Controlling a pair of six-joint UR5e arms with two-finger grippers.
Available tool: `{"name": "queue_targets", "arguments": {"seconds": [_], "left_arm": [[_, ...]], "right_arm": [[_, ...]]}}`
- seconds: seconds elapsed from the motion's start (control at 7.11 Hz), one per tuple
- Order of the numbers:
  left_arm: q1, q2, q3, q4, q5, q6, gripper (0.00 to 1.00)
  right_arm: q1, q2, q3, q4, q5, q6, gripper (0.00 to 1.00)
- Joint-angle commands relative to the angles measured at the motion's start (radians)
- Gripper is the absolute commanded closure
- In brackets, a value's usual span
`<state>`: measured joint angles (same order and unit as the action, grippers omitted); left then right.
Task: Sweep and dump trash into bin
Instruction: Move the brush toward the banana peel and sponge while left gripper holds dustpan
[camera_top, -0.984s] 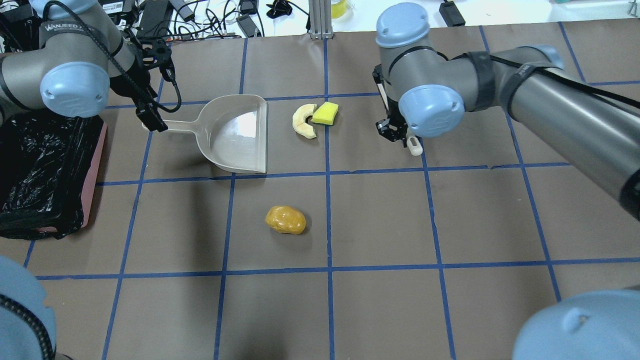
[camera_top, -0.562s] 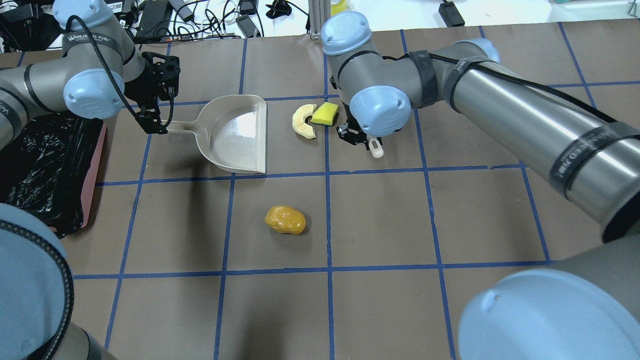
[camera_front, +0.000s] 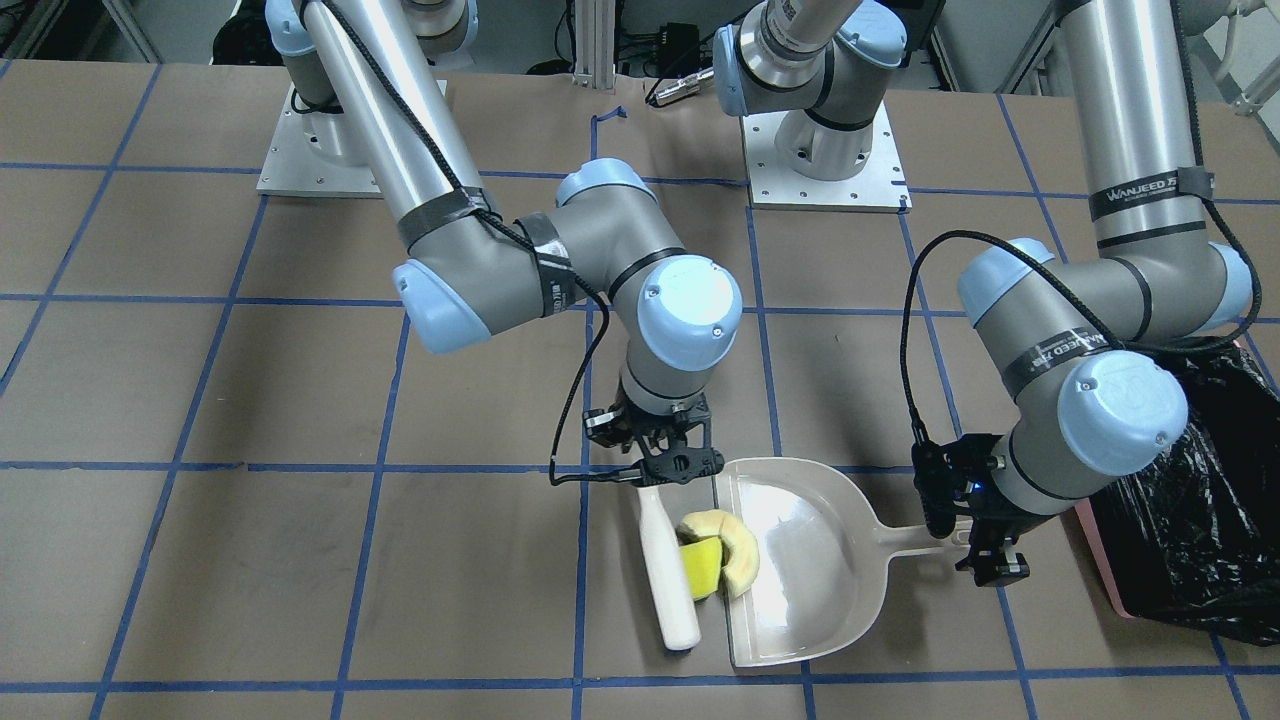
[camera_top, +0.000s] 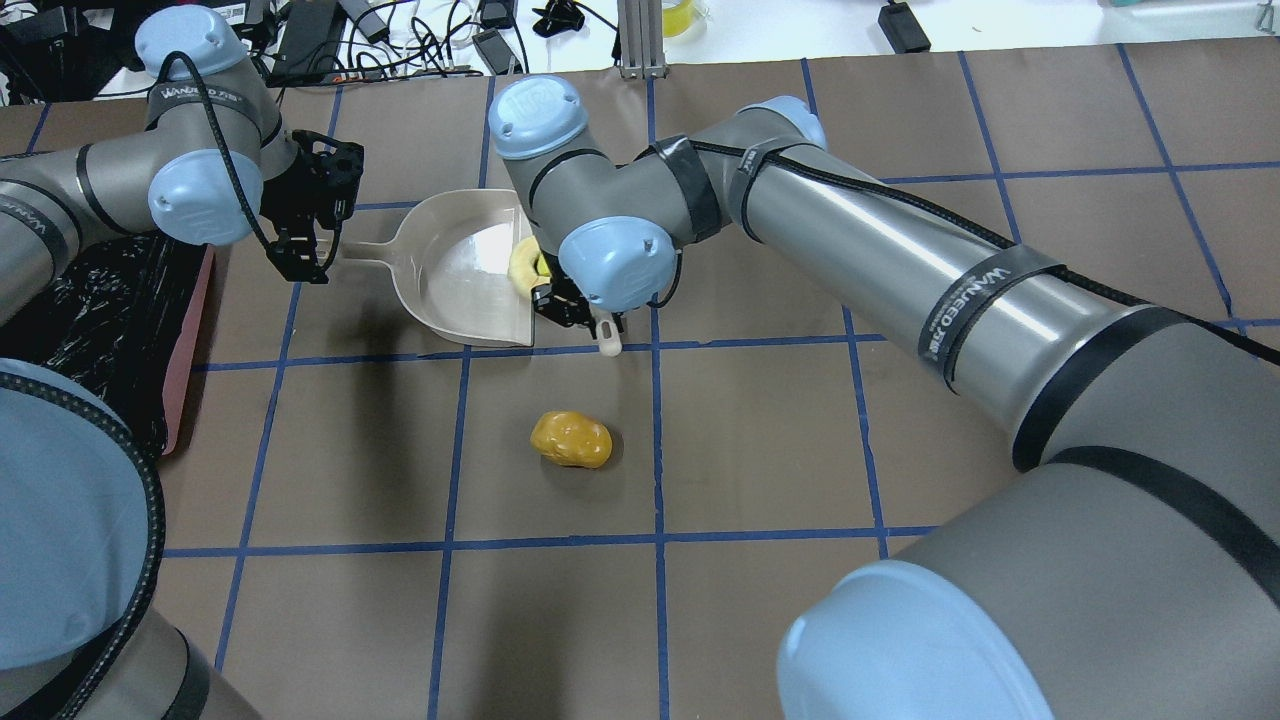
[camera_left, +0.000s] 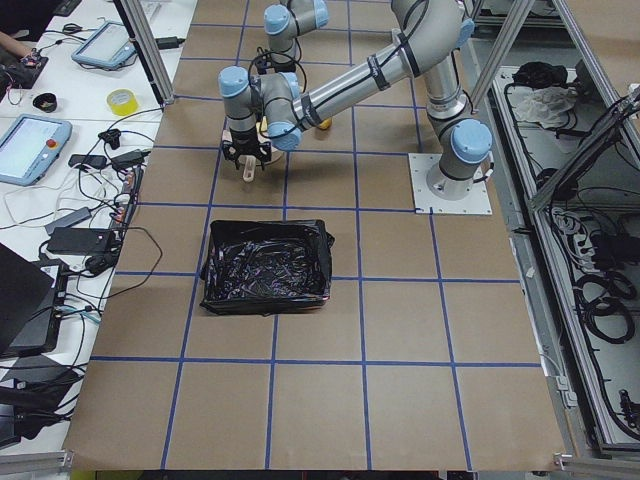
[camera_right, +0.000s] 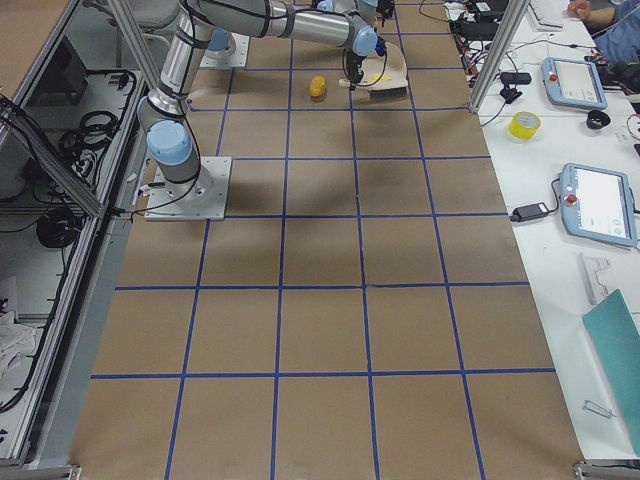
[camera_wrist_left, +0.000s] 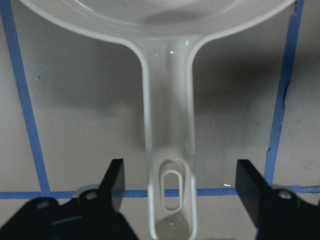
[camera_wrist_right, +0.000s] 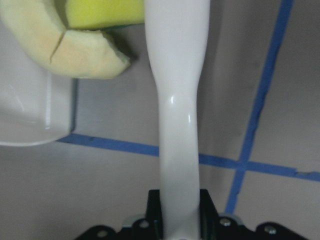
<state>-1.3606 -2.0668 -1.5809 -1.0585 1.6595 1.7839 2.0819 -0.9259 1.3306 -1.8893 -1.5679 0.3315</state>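
The orange-yellow lump is away from the dustpan's opening; my grippers should bring dustpan and stick to it once slice and wedge are in.
My right gripper (camera_front: 668, 462) is shut on a white sweeper stick (camera_front: 668, 570), which slants with its handle end raised off the table. The stick presses the pale crescent slice (camera_front: 728, 545) and the yellow wedge (camera_front: 702, 568) against the mouth of the beige dustpan (camera_front: 810, 590). The right wrist view shows the slice (camera_wrist_right: 60, 45) on the pan's lip and the wedge (camera_wrist_right: 105, 12) beside the stick (camera_wrist_right: 177, 75). The orange-yellow lump (camera_top: 571, 439) lies alone, nearer me. My left gripper (camera_wrist_left: 181, 175) is open, its fingers apart on either side of the dustpan handle (camera_wrist_left: 167, 125). The pink bin with its black bag (camera_top: 90, 310) stands at my left.
Cables and power bricks (camera_top: 400, 40) lie beyond the table's far edge. Blue tape lines (camera_top: 655, 450) grid the brown table. The right arm (camera_top: 900, 260) stretches across the table's middle towards the dustpan.
My right arm swept left with the stick and pushed the crescent slice and wedge to the dustpan's mouth. The left gripper stayed at the handle. The lump has not moved.
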Motion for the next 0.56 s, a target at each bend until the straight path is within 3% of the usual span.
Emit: {"name": "queue_targets", "arguments": {"seconds": [0.0,0.14,0.42], "left_arm": [[0.017,-0.01,0.001,0.002,-0.003,-0.003,0.62],[0.017,-0.013,-0.002,0.003,-0.003,-0.003,0.81],[0.017,-0.013,-0.004,0.005,-0.006,-0.003,1.0]], "right_arm": [[0.078,0.019,-0.051,-0.004,0.17,0.157,1.0],[0.078,0.019,-0.076,-0.004,0.189,0.179,1.0],[0.073,0.012,-0.114,0.007,0.239,0.244,1.0]]}}
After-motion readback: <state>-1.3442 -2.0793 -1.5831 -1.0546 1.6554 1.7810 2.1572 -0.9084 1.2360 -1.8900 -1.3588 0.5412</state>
